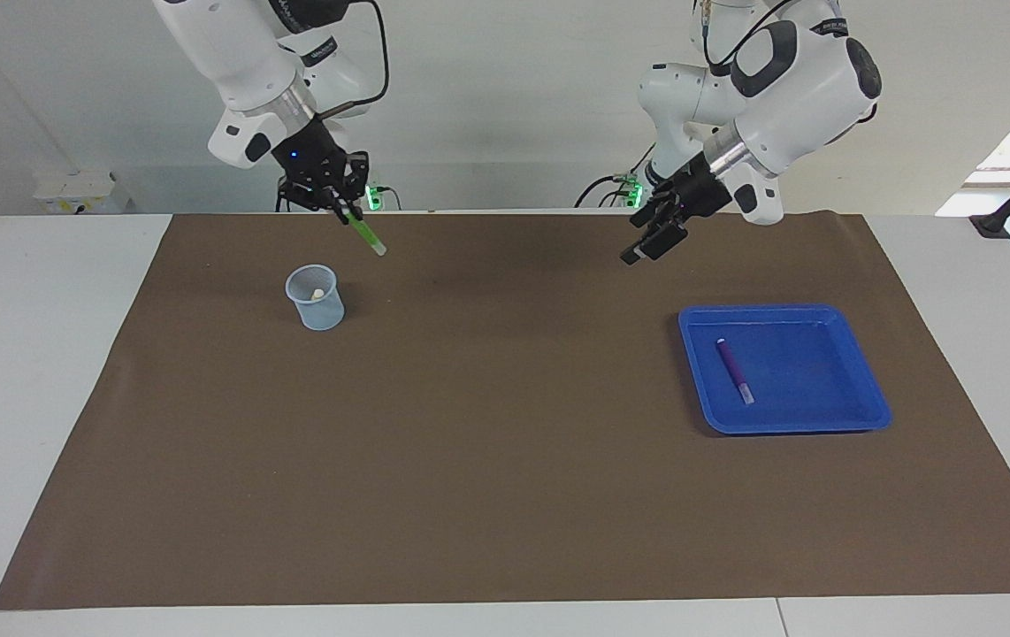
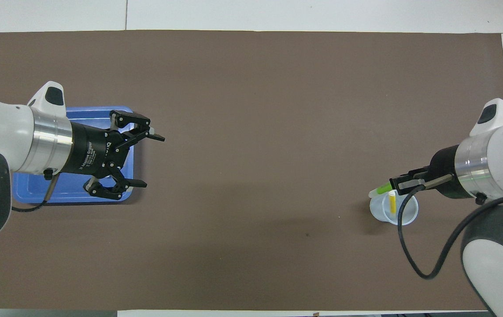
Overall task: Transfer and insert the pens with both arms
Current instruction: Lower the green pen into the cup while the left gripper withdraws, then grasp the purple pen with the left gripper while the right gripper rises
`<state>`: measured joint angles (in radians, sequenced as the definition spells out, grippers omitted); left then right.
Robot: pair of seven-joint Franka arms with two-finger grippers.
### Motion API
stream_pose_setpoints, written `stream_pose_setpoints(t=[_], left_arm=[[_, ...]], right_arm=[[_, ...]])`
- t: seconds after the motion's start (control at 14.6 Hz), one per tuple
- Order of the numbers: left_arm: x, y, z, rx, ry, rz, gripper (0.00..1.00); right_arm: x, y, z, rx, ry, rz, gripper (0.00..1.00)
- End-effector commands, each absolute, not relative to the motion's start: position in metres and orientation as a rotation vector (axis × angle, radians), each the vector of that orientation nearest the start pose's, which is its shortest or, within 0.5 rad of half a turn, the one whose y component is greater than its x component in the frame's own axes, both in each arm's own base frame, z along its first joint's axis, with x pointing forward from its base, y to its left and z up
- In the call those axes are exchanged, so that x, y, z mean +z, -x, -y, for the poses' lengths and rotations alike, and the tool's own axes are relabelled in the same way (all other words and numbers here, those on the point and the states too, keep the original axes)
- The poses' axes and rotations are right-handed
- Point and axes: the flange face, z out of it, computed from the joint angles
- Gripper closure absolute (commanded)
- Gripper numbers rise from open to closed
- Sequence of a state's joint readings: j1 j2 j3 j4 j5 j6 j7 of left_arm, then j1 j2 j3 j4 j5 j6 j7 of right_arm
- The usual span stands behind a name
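The robot should expect an empty tray [image 2: 94, 117] when it lifts the purple pen out, since the blue tray's bottom [image 2: 71, 187] shows clear around its left gripper.
My right gripper [image 1: 341, 205] is shut on the green pen [image 1: 365, 235], which hangs tilted with its pale tip down. From overhead the right gripper [image 2: 399, 184] and the green pen [image 2: 381, 189] are over the rim of the clear cup [image 2: 394, 212]. The cup [image 1: 316, 299] stands on the mat toward the right arm's end, with a yellow pen [image 2: 392, 203] inside. The purple pen [image 1: 735, 372] lies in the blue tray [image 1: 823, 376]. My left gripper [image 1: 652, 244] hangs open and empty. Overhead, the left gripper [image 2: 152, 161] is over the tray's [image 2: 31, 193] edge, and the arm hides the purple pen.
A brown mat [image 1: 505, 460] covers most of the white table [image 1: 36, 372]. The white bases of my two arms with green lights [image 1: 371, 196] stand at the robots' edge of the table. Black clamps [image 1: 996, 221] sit at the table's ends.
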<state>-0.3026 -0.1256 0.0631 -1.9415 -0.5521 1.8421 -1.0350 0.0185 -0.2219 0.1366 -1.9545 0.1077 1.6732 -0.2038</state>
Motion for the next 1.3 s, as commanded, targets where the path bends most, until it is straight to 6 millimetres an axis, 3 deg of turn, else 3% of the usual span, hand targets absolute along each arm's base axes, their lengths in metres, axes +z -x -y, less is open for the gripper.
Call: stream_pose_setpoints(t=[0.0, 0.14, 0.34, 0.55, 0.75, 0.96, 1.09, 1.23], left_arm=[[0.542, -0.501, 0.131, 0.344, 3.266, 1.205, 0.0], [0.529, -0.507, 0.109, 0.216, 3.297, 0.908, 0.0], [0.497, -0.52, 0.067, 0.151, 3.26, 0.671, 0.0], [0.457, -0.536, 0.035, 0.087, 3.243, 0.577, 0.0], [0.406, -0.554, 0.033, 0.041, 3.161, 0.355, 0.0], [0.36, -0.574, 0.035, -0.004, 3.134, 0.301, 0.0], [0.341, -0.582, 0.039, 0.005, 3.13, 0.281, 0.0], [0.324, -0.588, 0.051, 0.04, 3.127, 0.246, 0.0]], right_arm=[[0.537, -0.473, -0.074, 0.136, 3.046, 0.676, 0.97], [0.519, -0.467, -0.067, 0.147, 3.056, 0.667, 0.97], [0.496, -0.46, -0.055, 0.172, 3.057, 0.666, 0.97], [0.478, -0.456, -0.053, 0.2, 3.054, 0.661, 0.95], [0.47, -0.454, -0.053, 0.208, 3.054, 0.658, 0.91], [0.462, -0.45, -0.045, 0.18, 3.064, 0.638, 0.89], [0.459, -0.449, -0.043, 0.168, 3.059, 0.665, 0.78], [0.459, -0.45, -0.043, 0.17, 3.057, 0.672, 0.38]])
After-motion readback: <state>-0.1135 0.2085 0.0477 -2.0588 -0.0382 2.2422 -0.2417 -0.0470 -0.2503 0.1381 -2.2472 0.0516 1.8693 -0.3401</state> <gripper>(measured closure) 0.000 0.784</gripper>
